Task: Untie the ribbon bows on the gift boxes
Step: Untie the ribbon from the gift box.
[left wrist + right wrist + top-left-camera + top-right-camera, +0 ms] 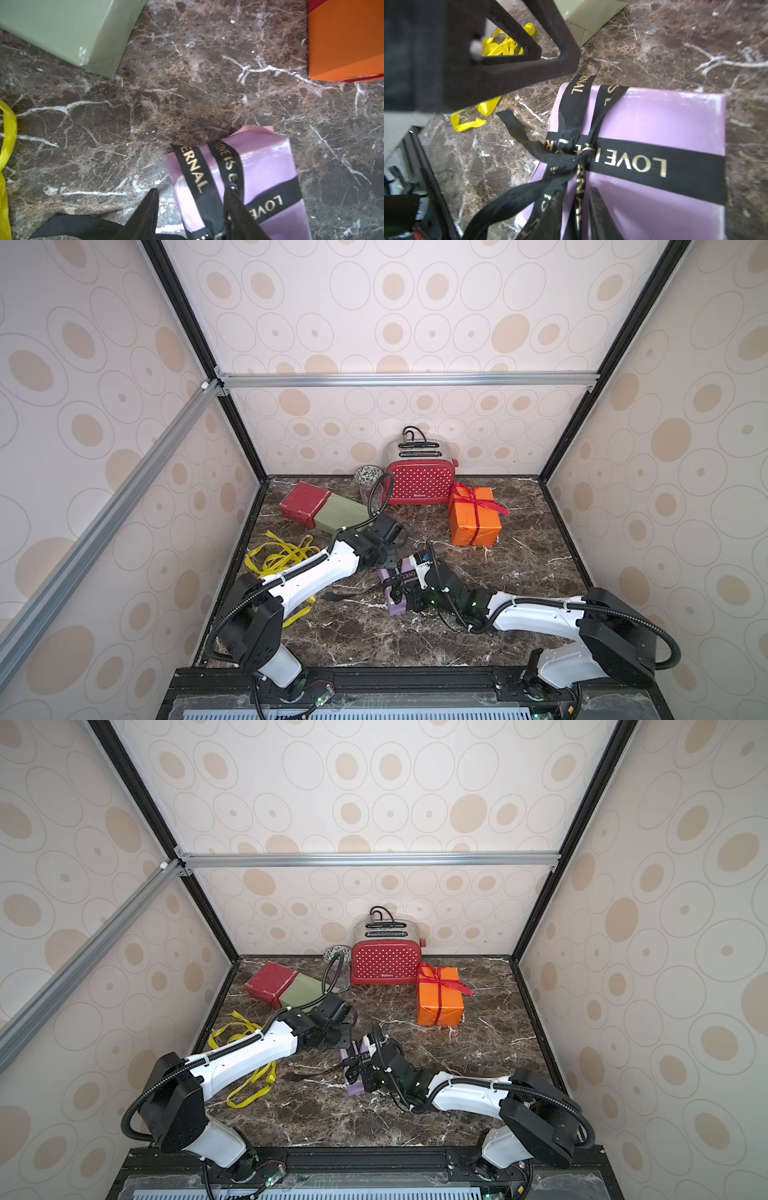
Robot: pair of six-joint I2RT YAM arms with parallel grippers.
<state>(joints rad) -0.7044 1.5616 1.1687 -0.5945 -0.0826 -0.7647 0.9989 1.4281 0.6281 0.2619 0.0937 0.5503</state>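
I should move my left gripper to the inner band point(229, 162) that runs into the knot, because its fingers are on both sides of the outer ribbon band point(198, 178) at the edge of the lilac gift box.
The lilac gift box point(395, 606) point(654, 116) lies at mid-table with the black lettered ribbon point(633, 164) still knotted on top. One loose tail point(334, 596) trails onto the marble. My left gripper point(191, 191) point(390, 559) is open at the box's far end, with one ribbon band point(191, 166) passing between its fingers. At the box's near end my right gripper point(577, 188) point(410, 597) has its jaws narrowly apart around a ribbon strand below the knot. The orange gift box point(473, 518) at the back right keeps its red bow point(469, 495) tied.
The dark red box point(303, 499) and olive green box point(340, 514) lie bare at the back left. Loose yellow ribbons point(286, 556) sprawl beside and under the left arm. A red dotted toaster point(419, 485), a glass point(372, 493) and a small bowl point(368, 475) stand along the back wall.
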